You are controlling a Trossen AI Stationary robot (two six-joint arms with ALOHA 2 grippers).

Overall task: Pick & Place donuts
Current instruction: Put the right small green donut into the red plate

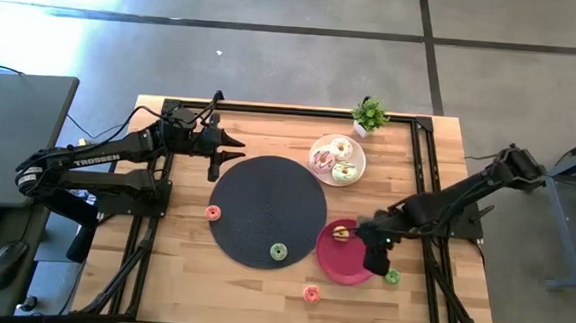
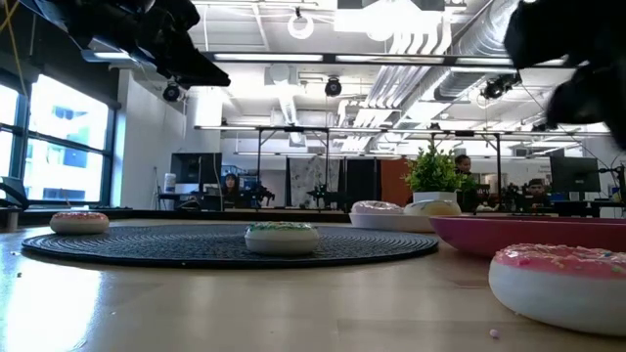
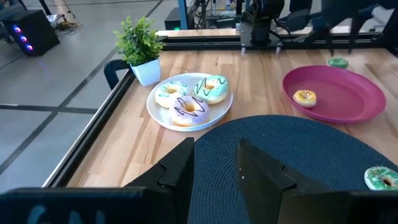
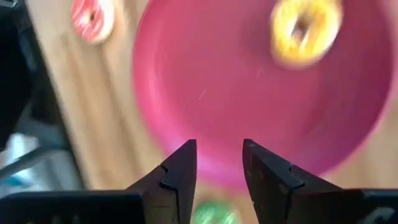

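I should keep reaching down to the green donut, free beside the red plate and in line with my right gripper's open fingers, until they straddle its sides.
My right gripper hangs open over the red plate near its right rim, touching nothing. In its wrist view the fingers stand above the plate, with a tiny green donut showing between them on the wood. A tiny yellow donut lies flat on the red plate. Another green one rests on the black mat. Pink-red ones lie on the table. Three larger donuts sit on the white plate. My left gripper waits open at the mat's far left edge.
A small potted plant stands at the far edge beside the white plate. A black frame rail runs round the table. Bare wood lies near the table's near edge and left of the mat.
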